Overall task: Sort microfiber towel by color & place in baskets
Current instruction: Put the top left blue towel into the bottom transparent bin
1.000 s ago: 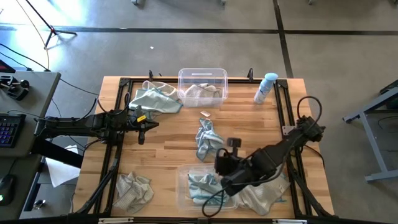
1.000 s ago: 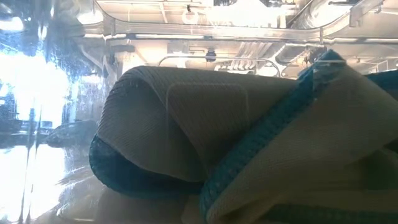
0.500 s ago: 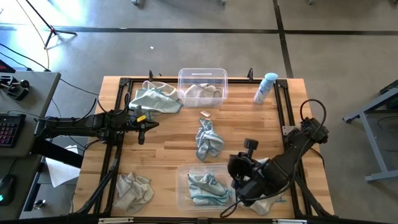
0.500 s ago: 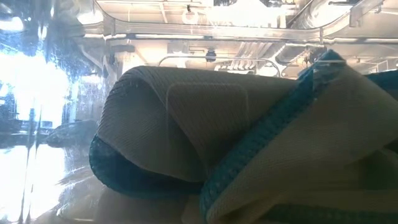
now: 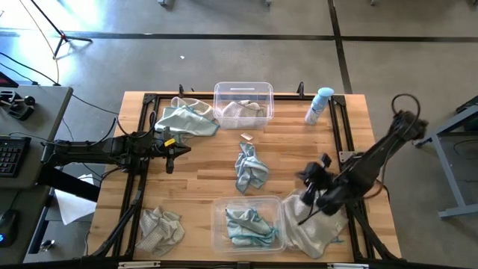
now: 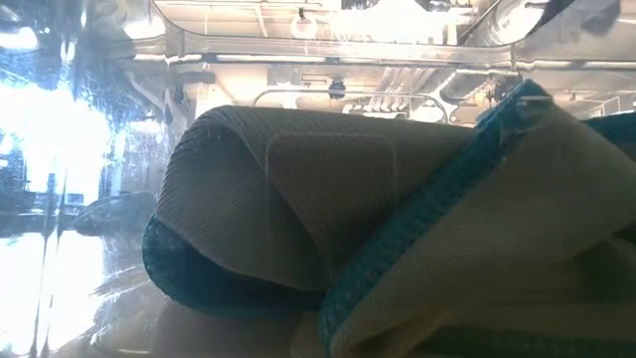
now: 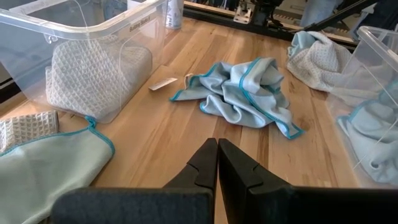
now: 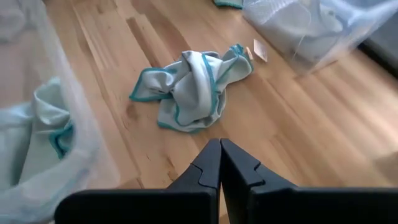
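Observation:
A teal towel is lying on top of a beige-grey towel (image 5: 197,105) next to the far basket, away from the robot's right gripper, so the robot's left gripper should first lift the teal towel (image 5: 184,121) off.
A teal towel (image 5: 250,166) lies crumpled on the table's middle; it also shows in the right wrist view (image 8: 189,87) and the left wrist view (image 7: 242,93). The near basket (image 5: 220,232) holds a teal towel (image 5: 246,224). The far basket (image 5: 243,90) holds a beige-grey towel (image 5: 243,112). More towels lie loose: a teal one at the far left (image 5: 187,118), beige-grey ones at the near left (image 5: 160,228) and near right (image 5: 310,228). My right gripper (image 5: 305,178) is shut and empty above the table, right of the middle towel. My left gripper (image 5: 173,155) is shut and empty at the left.
A blue-capped spray bottle (image 5: 320,104) stands at the far right. A small tag (image 5: 246,137) lies near the far basket. A black metal frame (image 5: 142,149) runs along the table's sides. A teal-edged towel (image 6: 378,249) fills the low view, close to that camera.
My right gripper has gone from over the near basket toward the table's right edge and a little toward the far edge. It now uncovers the teal towel in that basket and the beige-grey towel beside it.

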Controlling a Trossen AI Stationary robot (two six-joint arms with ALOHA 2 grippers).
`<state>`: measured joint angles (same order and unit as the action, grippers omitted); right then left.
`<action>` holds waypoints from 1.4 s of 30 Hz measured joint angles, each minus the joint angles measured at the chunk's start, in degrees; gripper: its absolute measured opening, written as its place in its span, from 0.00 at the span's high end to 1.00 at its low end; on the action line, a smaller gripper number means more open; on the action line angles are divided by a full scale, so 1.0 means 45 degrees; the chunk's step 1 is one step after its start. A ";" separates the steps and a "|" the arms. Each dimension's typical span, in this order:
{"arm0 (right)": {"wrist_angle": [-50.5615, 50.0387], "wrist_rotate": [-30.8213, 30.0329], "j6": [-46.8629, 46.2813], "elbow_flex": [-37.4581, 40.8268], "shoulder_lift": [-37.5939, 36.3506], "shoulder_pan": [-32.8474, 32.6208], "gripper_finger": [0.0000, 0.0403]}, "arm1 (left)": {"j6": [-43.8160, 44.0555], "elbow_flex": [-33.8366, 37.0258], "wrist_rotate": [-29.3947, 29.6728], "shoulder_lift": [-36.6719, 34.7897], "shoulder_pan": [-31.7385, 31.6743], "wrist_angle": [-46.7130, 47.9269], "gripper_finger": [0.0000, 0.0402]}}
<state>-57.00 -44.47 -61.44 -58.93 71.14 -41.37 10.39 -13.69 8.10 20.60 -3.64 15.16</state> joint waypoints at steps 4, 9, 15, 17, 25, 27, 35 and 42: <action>0.2320 -0.0124 0.0723 0.2848 -0.2386 0.0181 1.00 | -0.0003 0.0000 -0.0003 0.0001 0.0000 -0.0004 1.00; 0.5744 -0.0228 0.2300 0.5878 -0.4692 0.0919 1.00 | -0.0010 0.0000 0.0237 0.0005 -0.0004 -0.0014 1.00; 0.9124 0.0710 0.5023 0.8165 -0.6211 0.2369 1.00 | 0.0109 0.0000 0.1578 0.0005 -0.0055 -0.0014 0.89; 0.9613 0.1138 0.5768 0.8426 -0.6423 0.2966 1.00 | 0.0310 0.0000 0.1958 0.0005 -0.0207 -0.0013 0.82; 0.9955 0.2696 0.7776 0.8463 -0.6476 0.4519 1.00 | 0.0616 -0.0679 0.4181 0.0523 -0.1984 0.0013 0.58; 0.9958 0.2929 0.8000 0.8463 -0.6476 0.4719 1.00 | 0.0478 -0.1264 0.3994 0.1010 -0.2575 0.0052 0.56; 0.9960 0.2992 0.8095 0.8463 -0.6476 0.5140 1.00 | 0.0209 -0.3860 0.3290 0.4071 -0.4704 0.2135 0.56; 0.9960 0.2987 0.8372 0.8463 -0.6476 0.5510 1.00 | 0.0019 -0.5557 0.2526 0.7165 -0.6670 0.3285 0.56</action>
<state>-12.19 -31.03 -23.76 -20.84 42.00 -16.57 10.48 -38.70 19.46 52.84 -33.66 29.94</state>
